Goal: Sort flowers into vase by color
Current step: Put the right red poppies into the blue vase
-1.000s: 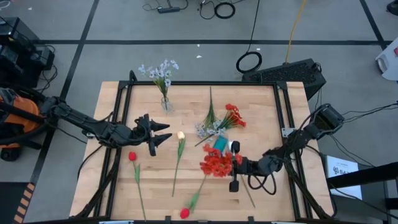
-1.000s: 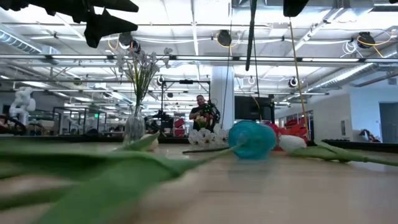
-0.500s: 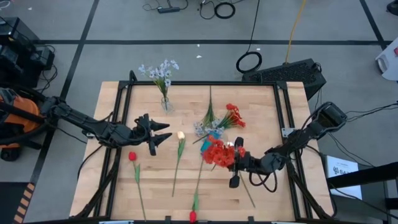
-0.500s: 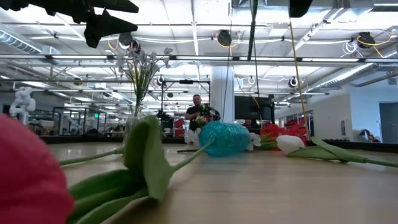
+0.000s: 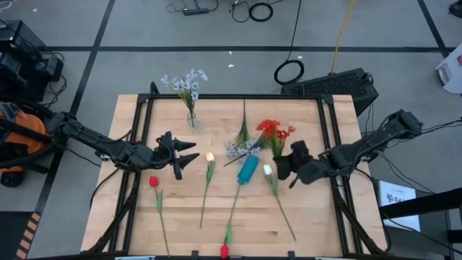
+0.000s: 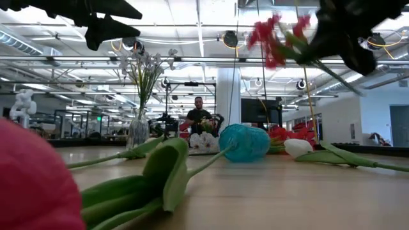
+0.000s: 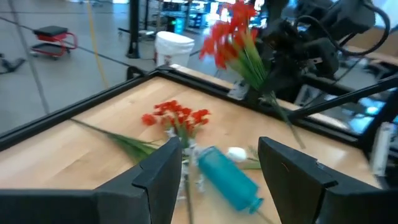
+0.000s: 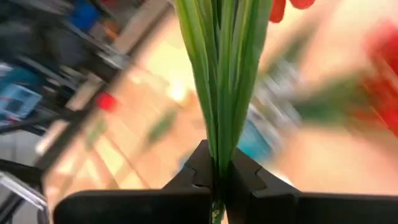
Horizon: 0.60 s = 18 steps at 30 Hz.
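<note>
The teal vase (image 5: 248, 169) is lying on its side. My right gripper should therefore lower the red cluster next onto the clear wood (image 5: 298, 204) beside the right-hand white tulip and let go there.
My right gripper (image 5: 283, 166) is at the table's right and is shut on a red flower cluster (image 7: 227, 34), raised above the table. A second red cluster (image 7: 177, 115) lies on the wood beside a teal vase (image 5: 247, 170) lying on its side. A clear vase (image 5: 192, 120) at the far left stands upright with pale sprigs (image 5: 184, 81) in it. Two white tulips (image 5: 209, 157) (image 5: 267, 170) and two red tulips (image 5: 153, 181) (image 5: 224, 250) lie flat on their stems. My left gripper (image 5: 193, 153) hovers open at the left, holding nothing. My right gripper pinches the cluster's bundle of green stems (image 8: 217, 146) between its two fingers, well below the blooms. It comes from the table's right, slanting down, and lies across the stems. The cluster is lifted clear and tilted, blooms (image 6: 271, 35) uppermost, with a stem end (image 6: 348, 86) poking out beyond the gripper.
A loose pale sprig (image 5: 234, 150) and long green leaves (image 5: 244, 126) lie near the table's middle. A black metal frame (image 5: 238, 97) runs around the wooden top (image 5: 317, 217). Cables and a dark case (image 5: 339, 87) are on the floor beyond the far edge.
My right gripper, still shut on the red cluster, has swung from the near middle toward the far right and rolled its wrist, tipping the blooms upward. The teal vase, partly covered before, now shows whole and has shifted. The long-stemmed red tulip at the near edge has swung sideways.
</note>
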Available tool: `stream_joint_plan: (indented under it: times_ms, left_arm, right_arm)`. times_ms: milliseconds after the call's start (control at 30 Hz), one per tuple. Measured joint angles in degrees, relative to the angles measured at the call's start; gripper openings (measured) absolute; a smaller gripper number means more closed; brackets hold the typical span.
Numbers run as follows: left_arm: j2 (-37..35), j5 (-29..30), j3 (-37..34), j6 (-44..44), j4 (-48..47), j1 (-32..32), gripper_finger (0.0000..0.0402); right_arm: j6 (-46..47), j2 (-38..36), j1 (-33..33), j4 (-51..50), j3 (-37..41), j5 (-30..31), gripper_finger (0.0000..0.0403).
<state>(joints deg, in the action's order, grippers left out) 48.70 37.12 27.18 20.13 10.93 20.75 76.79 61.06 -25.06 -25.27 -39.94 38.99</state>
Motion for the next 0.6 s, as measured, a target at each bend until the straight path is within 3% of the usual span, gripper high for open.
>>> stream_joint_plan:
  times_ms: [133,300,600]
  left_arm:
    - [-0.01,2.78,0.0,-0.02,-1.25,-0.32,0.0217]
    - [-0.01,3.31,0.0,-0.03,-1.28,-1.75,0.0217]
    - [-0.01,3.31,0.0,-0.11,-1.23,-3.79,0.0217]
  right_arm:
    - [9.67,0.04,2.7,-13.94,0.0,-11.12,0.0002]
    - [17.68,3.88,4.27,-24.23,0.0,-22.49,0.0001]
    - [22.04,12.53,4.37,-24.05,0.0,-31.99,0.0047]
